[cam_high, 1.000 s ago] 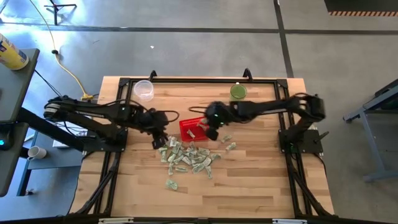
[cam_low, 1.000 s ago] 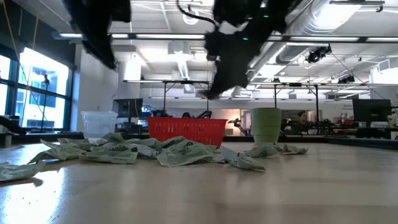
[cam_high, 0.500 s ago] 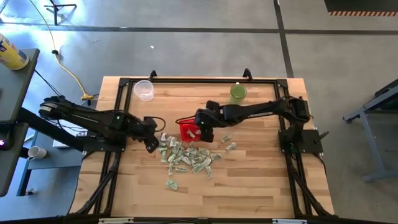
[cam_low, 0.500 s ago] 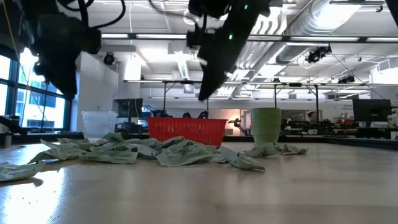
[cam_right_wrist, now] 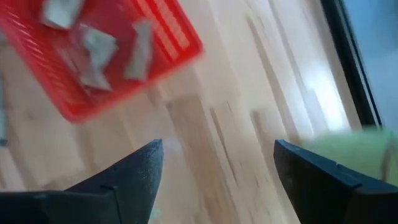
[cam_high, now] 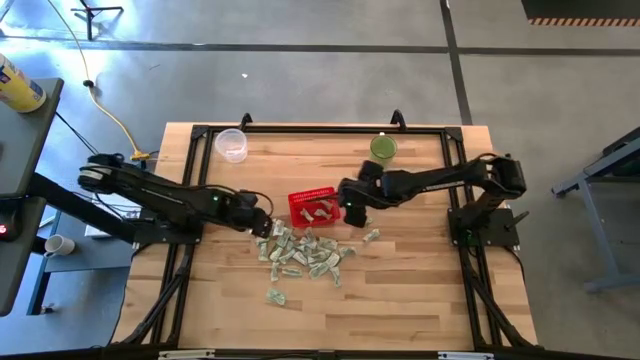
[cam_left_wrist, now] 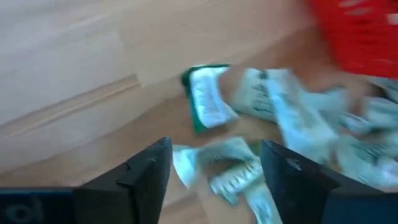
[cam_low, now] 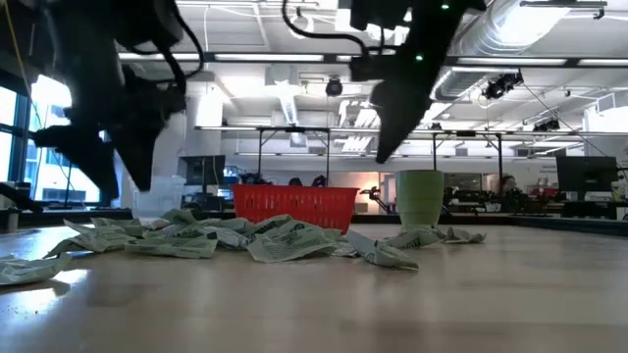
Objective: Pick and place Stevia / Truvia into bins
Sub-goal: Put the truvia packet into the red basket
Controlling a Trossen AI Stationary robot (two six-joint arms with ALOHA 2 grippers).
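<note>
My left gripper should move over to the green-edged sachet (cam_left_wrist: 209, 98) at the heap's edge and pinch it for the bin, because several overlapping sachets (cam_left_wrist: 233, 171) are between its fingers.
A heap of pale green and white Stevia / Truvia sachets (cam_high: 305, 250) lies flat on the wooden table, with a stray one (cam_high: 275, 296) nearer the front. The red mesh bin (cam_high: 313, 206) stands just beyond the heap and has a few sachets (cam_right_wrist: 93, 43) inside. My left gripper (cam_high: 262, 228) hangs open low over the heap's left edge, a finger on either side of a sachet (cam_left_wrist: 217, 174); I cannot tell whether it touches. My right gripper (cam_high: 352, 210) is open just right of the bin and holds nothing.
A clear plastic cup (cam_high: 232, 143) stands near the back edge of the table, left of centre, and a green cup (cam_high: 383, 148) near the back edge, right of centre. A black frame (cam_high: 320, 128) runs round the table's edges. Bare wood lies in front of the heap.
My right gripper went left over the bin, then drew back toward the table's right edge and now hangs beside the bin. My left gripper has come down and moved right to the heap's left edge.
</note>
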